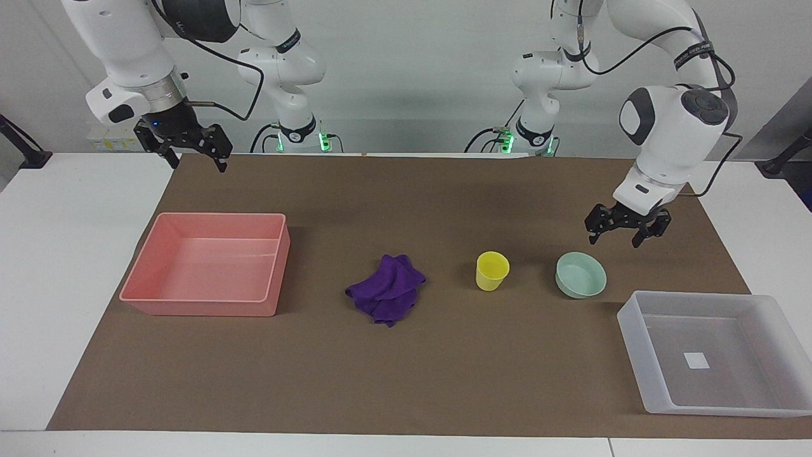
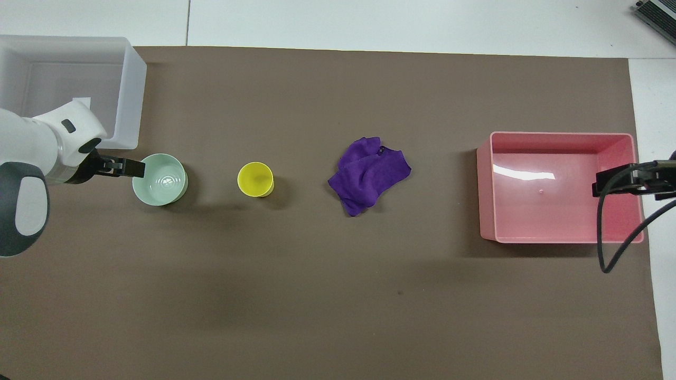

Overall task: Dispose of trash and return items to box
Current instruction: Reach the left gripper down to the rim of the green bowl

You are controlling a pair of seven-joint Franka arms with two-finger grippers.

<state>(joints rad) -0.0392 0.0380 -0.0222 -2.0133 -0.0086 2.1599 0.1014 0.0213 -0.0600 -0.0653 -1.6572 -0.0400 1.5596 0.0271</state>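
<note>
I should keep lowering my left gripper's open fingers until they are on both sides of the bowl's rim (image 1: 599, 264), because the mint-green bowl (image 2: 163, 182) is standing upright, clear of the yellow cup.
The trash, a crumpled deep-purple cloth (image 1: 387, 293) (image 2: 368, 175), lies mid-mat. Beside it, toward the left arm's end, stand the yellow cup (image 1: 492, 270) (image 2: 255, 179) and then the mint-green bowl (image 1: 580, 274) (image 2: 163, 182). The translucent box (image 1: 698, 296) (image 2: 132, 79) sits at that end, with nothing in it but a white sticker. My left gripper (image 1: 613, 241) (image 2: 138, 168) hangs open over the mat at the bowl's rim, apart from it. My right gripper (image 1: 196, 165) (image 2: 599, 186) waits open, raised over the outer side of the pink bin.
A pink rectangular bin (image 1: 203, 306) (image 2: 486, 184) with nothing in it stands at the right arm's end of the brown mat (image 1: 444, 368). White tabletop surrounds the mat. A black cable loops down from the right wrist over the bin's edge.
</note>
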